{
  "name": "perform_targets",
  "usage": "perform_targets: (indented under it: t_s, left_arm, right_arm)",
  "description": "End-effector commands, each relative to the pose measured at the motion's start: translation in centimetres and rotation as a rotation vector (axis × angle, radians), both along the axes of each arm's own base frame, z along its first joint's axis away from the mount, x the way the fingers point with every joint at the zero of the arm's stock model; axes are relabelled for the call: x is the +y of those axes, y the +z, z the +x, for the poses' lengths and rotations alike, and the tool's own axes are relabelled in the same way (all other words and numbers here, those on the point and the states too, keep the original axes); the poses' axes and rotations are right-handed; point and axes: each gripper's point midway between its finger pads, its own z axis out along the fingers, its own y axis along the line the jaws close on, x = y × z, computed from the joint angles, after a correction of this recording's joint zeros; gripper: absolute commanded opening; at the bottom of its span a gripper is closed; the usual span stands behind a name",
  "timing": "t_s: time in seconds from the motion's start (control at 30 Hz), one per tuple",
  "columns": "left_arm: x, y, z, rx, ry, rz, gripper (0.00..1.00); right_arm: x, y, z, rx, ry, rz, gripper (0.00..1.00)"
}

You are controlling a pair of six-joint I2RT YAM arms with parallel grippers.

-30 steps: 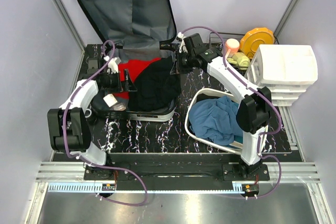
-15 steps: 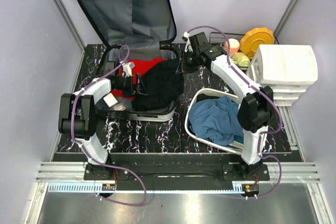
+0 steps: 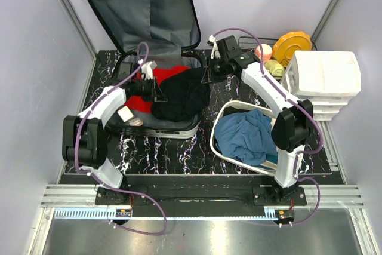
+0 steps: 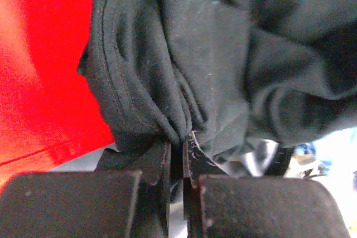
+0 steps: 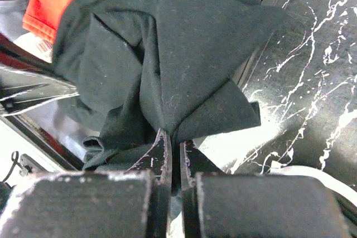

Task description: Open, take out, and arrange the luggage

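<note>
The black garment (image 3: 181,96) is held by opposite edges in both grippers, so my right gripper should now move it toward the white basin until it covers the blue cloth (image 3: 245,137).
The luggage (image 3: 143,13) lies open at the back left, its grey-lined lid standing up against the wall. A black garment (image 3: 179,94) is heaped in its lower half, on top of a red garment (image 3: 161,74). My left gripper (image 3: 157,91) is shut on the black garment's left edge; in the left wrist view the cloth (image 4: 223,54) is pinched between the closed jaws of that gripper (image 4: 177,146), with the red garment (image 4: 44,71) beside it. My right gripper (image 3: 206,74) is shut on the garment's right edge, a fold of cloth (image 5: 167,59) held at the tips of that gripper (image 5: 174,137).
A white basin (image 3: 213,129) holding blue cloth (image 3: 248,135) sits right of the luggage, under the right arm. At the back right stand a white drawer organiser (image 3: 325,79), an orange plate (image 3: 291,45) and small items (image 3: 268,64). Walls close in on three sides.
My left gripper has swung right over the luggage to the black garment and shut on it. The right gripper has stayed shut on the garment and shifted slightly.
</note>
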Motion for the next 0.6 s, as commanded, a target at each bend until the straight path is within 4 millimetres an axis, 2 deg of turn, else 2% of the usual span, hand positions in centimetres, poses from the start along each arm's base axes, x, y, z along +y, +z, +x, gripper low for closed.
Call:
perform_targets:
  t_s: [0.0,0.07,0.1,0.13,0.17,0.2,0.23,0.27,0.3,0.33,0.37,0.4,0.43,0.47,0.5,0.53,0.57]
  left_arm:
    - [-2.7,11.0,0.0,-0.288,-0.108,-0.072,0.00]
    - [-4.1,12.8,-0.9,-0.307,-0.150,-0.088,0.00]
    - [-4.6,13.8,-1.3,-0.325,-0.164,-0.097,0.00]
    - [-5.2,15.0,-1.6,-0.345,-0.182,-0.103,0.00]
    - [-6.4,15.6,-2.3,-0.357,-0.215,-0.105,0.00]
    - [-7.1,16.4,-2.8,-0.366,-0.228,-0.114,0.00]
    - [-8.0,16.6,-3.3,-0.367,-0.247,-0.127,0.00]
    - [-9.8,16.8,-4.7,-0.362,-0.304,-0.142,0.00]
    - [-10.8,17.1,-4.9,-0.370,-0.333,-0.146,0.00]
    - [-11.7,17.3,-5.5,-0.370,-0.360,-0.149,0.00]
    - [-13.1,17.4,-6.4,-0.373,-0.398,-0.154,0.00]
    - [-14.0,17.9,-6.3,-0.380,-0.415,-0.161,0.00]
    - [-14.8,18.1,-6.6,-0.381,-0.432,-0.167,0.00]
    - [-16.1,18.3,-7.5,-0.376,-0.469,-0.180,0.00]
    - [-17.0,18.1,-7.4,-0.368,-0.484,-0.182,0.00]
    - [-17.8,17.7,-7.6,-0.358,-0.503,-0.183,0.00]
    - [-19.0,17.4,-8.6,-0.348,-0.541,-0.190,0.00]
  right_arm:
    - [-2.6,9.5,-0.5,-0.223,-0.021,0.058,0.00]
    - [-3.7,9.6,-1.4,-0.215,-0.027,0.052,0.00]
    - [-4.4,11.0,-2.3,-0.239,-0.031,0.059,0.00]
    - [-5.2,10.3,-3.0,-0.219,-0.040,0.033,0.00]
    - [-6.1,10.5,-3.6,-0.227,-0.041,0.021,0.00]
    - [-7.3,12.0,-4.8,-0.259,-0.056,0.023,0.00]
    - [-8.3,10.6,-6.0,-0.219,-0.059,-0.005,0.00]
    - [-9.9,10.2,-6.6,-0.209,-0.082,-0.018,0.00]
    - [-11.1,11.4,-8.2,-0.236,-0.093,-0.007,0.00]
    - [-12.3,9.0,-9.7,-0.172,-0.092,-0.042,0.00]
    - [-13.4,8.5,-10.6,-0.178,-0.083,-0.078,0.00]
    - [-14.6,9.0,-12.2,-0.206,-0.098,-0.099,0.00]
    - [-16.2,7.2,-13.6,-0.156,-0.130,-0.161,0.00]
    - [-17.0,6.8,-14.6,-0.150,-0.128,-0.190,0.00]
    - [-17.8,7.3,-15.9,-0.174,-0.125,-0.202,0.00]
    - [-18.7,6.2,-17.2,-0.149,-0.108,-0.248,0.00]
    - [-19.6,6.0,-17.8,-0.180,-0.072,-0.306,0.00]
